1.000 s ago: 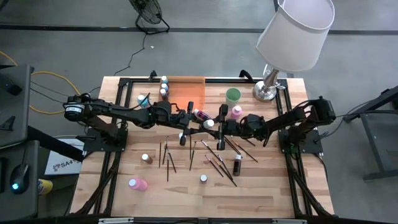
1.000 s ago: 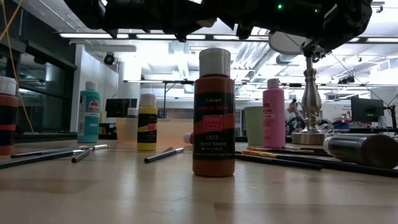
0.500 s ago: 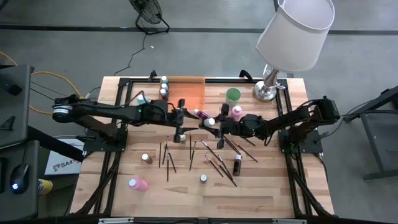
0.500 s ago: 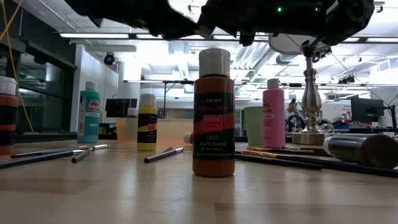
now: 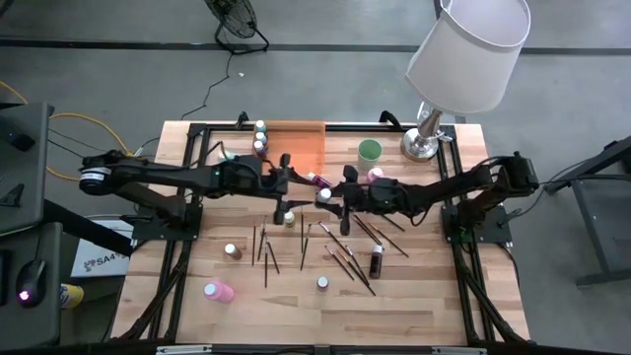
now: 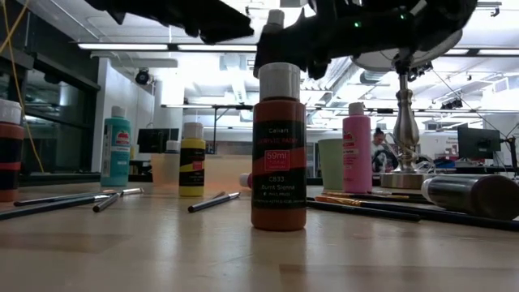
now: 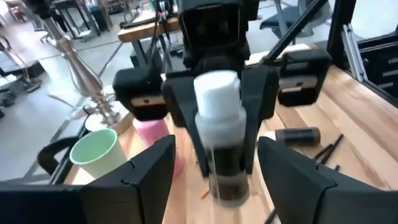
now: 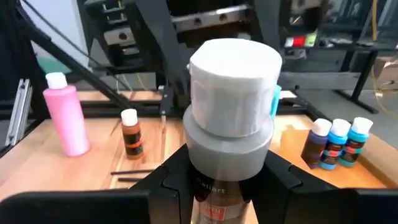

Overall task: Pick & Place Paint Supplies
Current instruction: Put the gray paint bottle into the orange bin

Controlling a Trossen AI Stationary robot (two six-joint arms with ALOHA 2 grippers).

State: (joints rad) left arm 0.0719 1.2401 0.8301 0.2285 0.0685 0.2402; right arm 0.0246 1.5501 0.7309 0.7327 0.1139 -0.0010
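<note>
The robot's right gripper covers the dark bottle's body, so the left gripper should grasp the bottle by its white cap and move it into the orange tray.
A dark paint bottle with a white cap stands upright in the air over the table's middle, with my right gripper shut on it. My left gripper is just to the bottle's left. It is open, and its fingers flank the bottle without touching it. Thin dark paintbrushes lie scattered on the wooden table toward its near side. Other paint bottles stand on the table, among them a brown one. A pink one lies beside the orange tray. My right gripper pinches the bottle's dark body below the white cap between its two fingers. The fingers come level from the table's right. The bottle is upright, cap up, lifted clear of the table.
A pale green cup and an upright pink bottle stand at the far right. A lamp stands behind them. Several bottles stand by the tray's left edge. A pink bottle stands near the front left.
My left gripper has opened, let go of the dark bottle and drawn back toward the table's left edge, rising a little. My right gripper keeps the bottle and has tipped level, so the bottle now stands upright.
</note>
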